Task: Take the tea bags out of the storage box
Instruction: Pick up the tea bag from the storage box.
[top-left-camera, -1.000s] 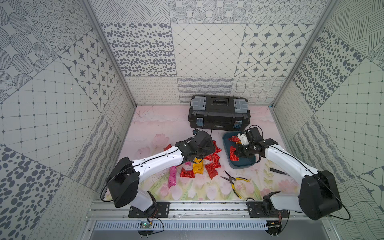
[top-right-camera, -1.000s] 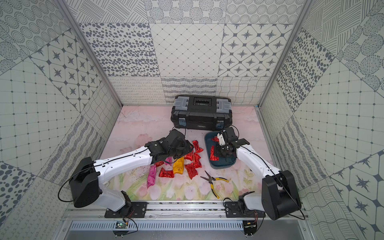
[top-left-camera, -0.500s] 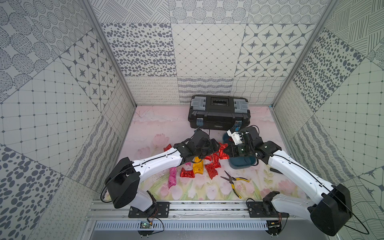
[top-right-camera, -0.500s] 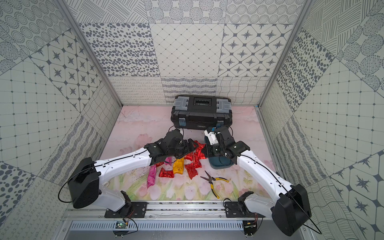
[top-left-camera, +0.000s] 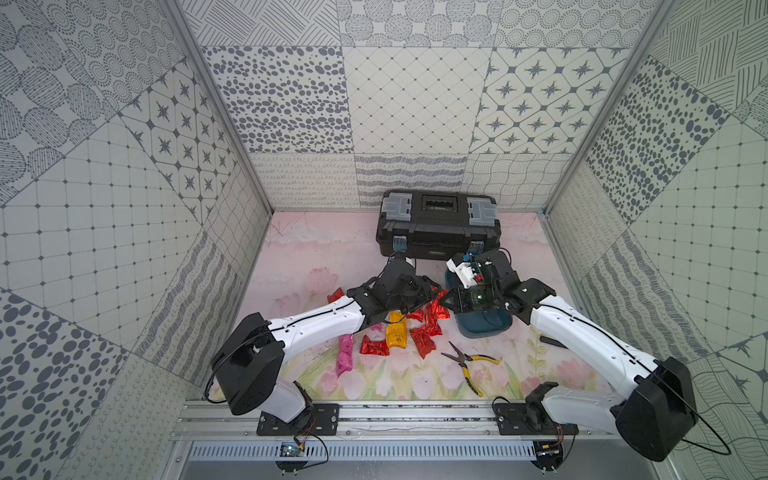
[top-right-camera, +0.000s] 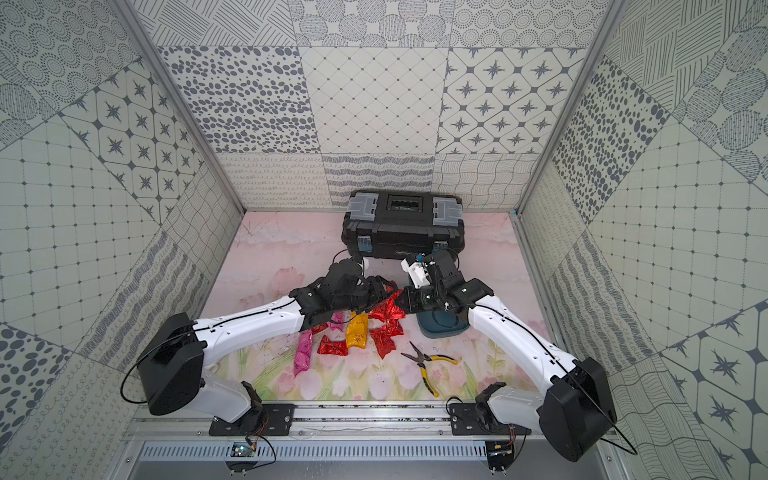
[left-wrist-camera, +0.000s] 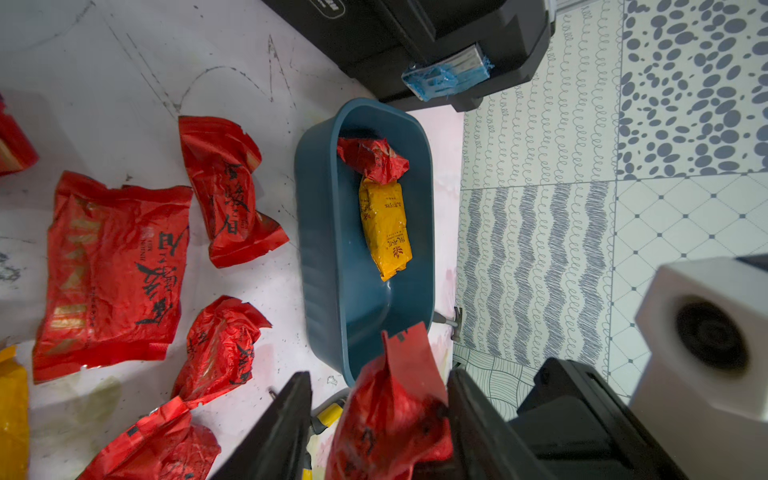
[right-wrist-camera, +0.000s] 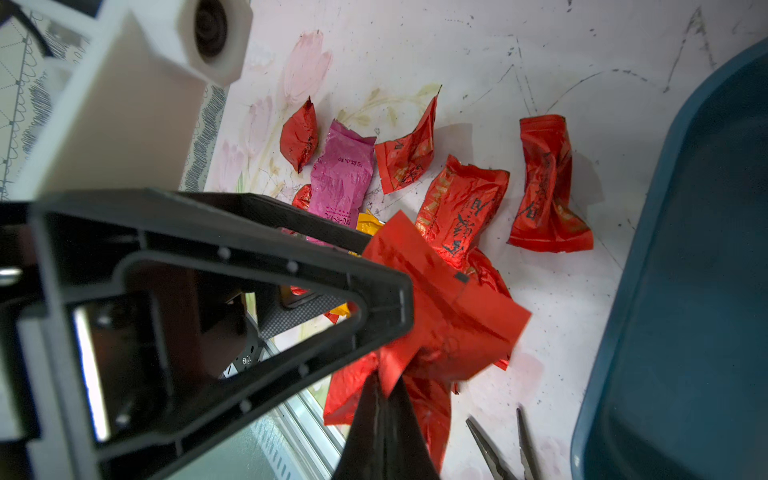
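The red tea bag (right-wrist-camera: 448, 308) takes up my right gripper, so my left gripper should take it away. That will free my right gripper for the yellow tea bag in the box (left-wrist-camera: 385, 228).
The teal storage box (top-left-camera: 484, 328) (left-wrist-camera: 316, 232) sits right of centre and holds one red tea bag (left-wrist-camera: 372, 160) and one yellow one (left-wrist-camera: 384, 228). My right gripper (right-wrist-camera: 380, 382) is shut on the corner of another red tea bag (right-wrist-camera: 449, 316) (top-left-camera: 440, 297), held in the air left of the box. My left gripper (left-wrist-camera: 380, 376) is open around that same bag (left-wrist-camera: 390, 415): one finger touches it and the other stands a little off. Several red tea bags, two pink ones and a yellow one (top-left-camera: 395, 334) lie loose on the mat.
A large black toolbox (top-left-camera: 436, 224) stands against the back wall, just behind the box. Yellow-handled pliers (top-left-camera: 469, 361) lie on the mat in front of the box. A small dark tool (top-left-camera: 552, 341) lies by the right arm. Patterned walls close in both sides.
My right gripper has lifted a red tea bag from over the box and carried it left to the left gripper. The left jaws opened wider, then narrowed around the bag.
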